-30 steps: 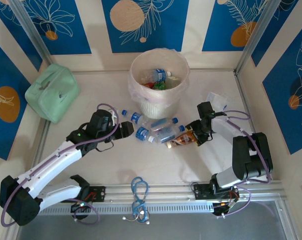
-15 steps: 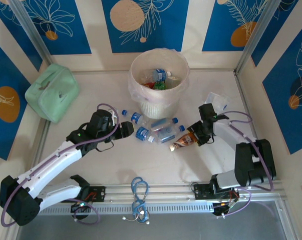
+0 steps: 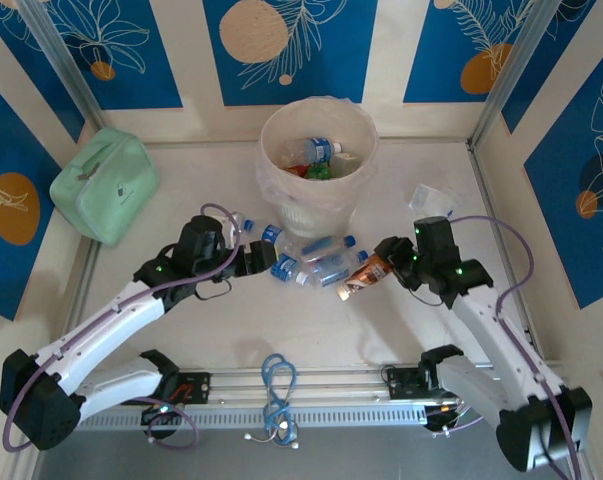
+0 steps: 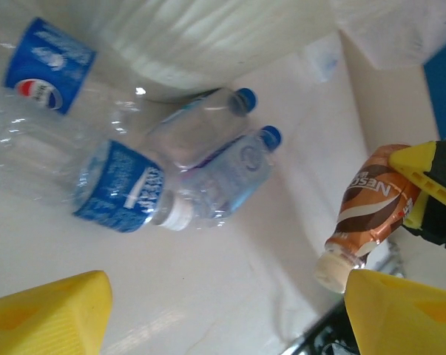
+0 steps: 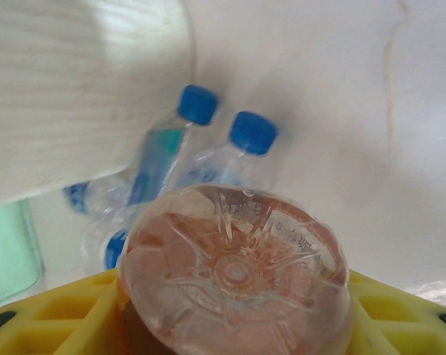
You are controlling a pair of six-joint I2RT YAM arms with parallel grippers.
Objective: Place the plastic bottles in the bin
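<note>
The brown bottle [image 5: 234, 272] is held at its base by my right gripper, with its cap toward my left gripper, so my left gripper should grab the cap end [image 3: 345, 292] for the bin.
The cream bin [image 3: 281, 140] with a clear liner stands at the back centre and holds some bottles [image 3: 319, 150]. In front of it several clear, blue-labelled plastic bottles [image 3: 311, 262] lie in a cluster on the table. My right gripper [image 3: 389, 262] is shut on a brown-and-orange labelled bottle [image 3: 366, 272], tilted cap down to the left; its ribbed base [image 5: 234, 274] sits between the yellow fingers [image 5: 52, 314]. My left gripper [image 3: 261, 262] stands open just left of the cluster, with bare table between its fingers [image 4: 49, 310]. The brown bottle [image 4: 374, 203] hangs off to the right in that wrist view.
A mint-green pouch [image 3: 105, 185] lies at the back left. A scrap of clear plastic [image 3: 431, 197] sits near the right wall. A blue cable [image 3: 277, 385] hangs over the front rail. Blue-patterned walls close in three sides.
My right arm has swung outward and lifted the brown bottle off the table, jaws closing on it. My left gripper has opened wider and edged toward the cluster.
</note>
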